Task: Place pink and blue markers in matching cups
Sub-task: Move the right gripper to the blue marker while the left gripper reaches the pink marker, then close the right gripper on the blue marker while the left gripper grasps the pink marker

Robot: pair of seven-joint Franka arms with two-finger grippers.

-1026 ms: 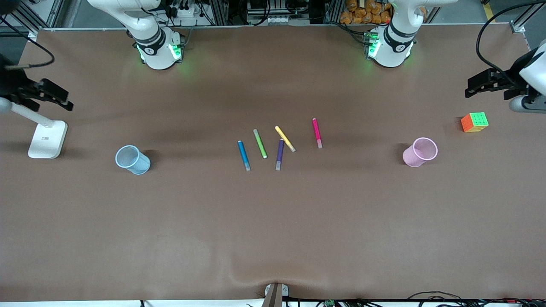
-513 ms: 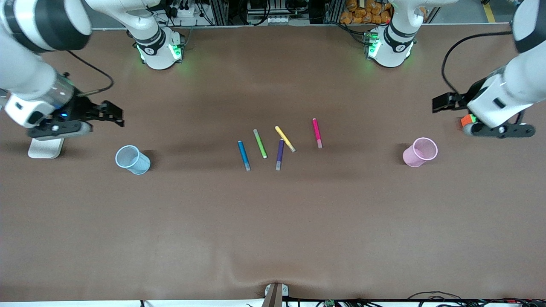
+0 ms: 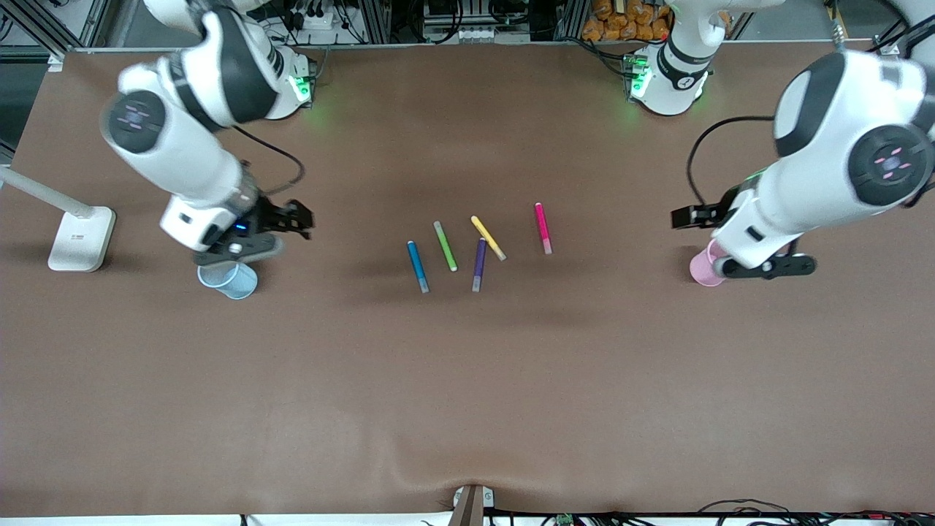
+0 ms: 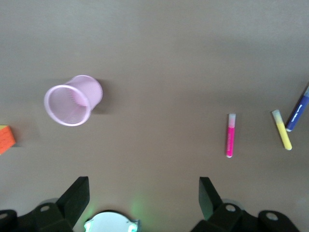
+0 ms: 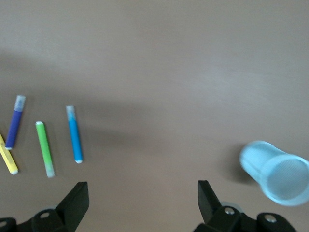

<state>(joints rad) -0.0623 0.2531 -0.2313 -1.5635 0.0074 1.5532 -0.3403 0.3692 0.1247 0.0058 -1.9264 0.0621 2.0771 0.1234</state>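
The blue marker (image 3: 418,267) lies apart from the green one and its thin width (image 5: 74,134) lines up with the right gripper's fingers, so the robot should keep approaching until they straddle it.
The pink marker (image 3: 542,228) and the blue marker (image 3: 417,266) lie flat at the table's middle among other markers. The pale pink cup (image 3: 701,269) stands toward the left arm's end, partly hidden by the left hand. The light blue cup (image 3: 232,280) stands toward the right arm's end, partly under the right hand. My left gripper (image 3: 688,216) is open and empty over the table beside the pink cup (image 4: 72,100), with the pink marker (image 4: 230,136) farther on. My right gripper (image 3: 296,218) is open and empty beside the blue cup (image 5: 276,172), the blue marker (image 5: 74,134) ahead.
Green (image 3: 445,246), yellow (image 3: 488,237) and purple (image 3: 479,264) markers lie between the blue and pink ones. A white lamp base (image 3: 80,237) stands at the right arm's end. An orange cube corner (image 4: 6,139) shows beside the pink cup.
Both arms have swung in from the table's ends toward the middle. The right hand now hangs over the blue cup, the left hand over the pink cup. Markers and cups have not moved.
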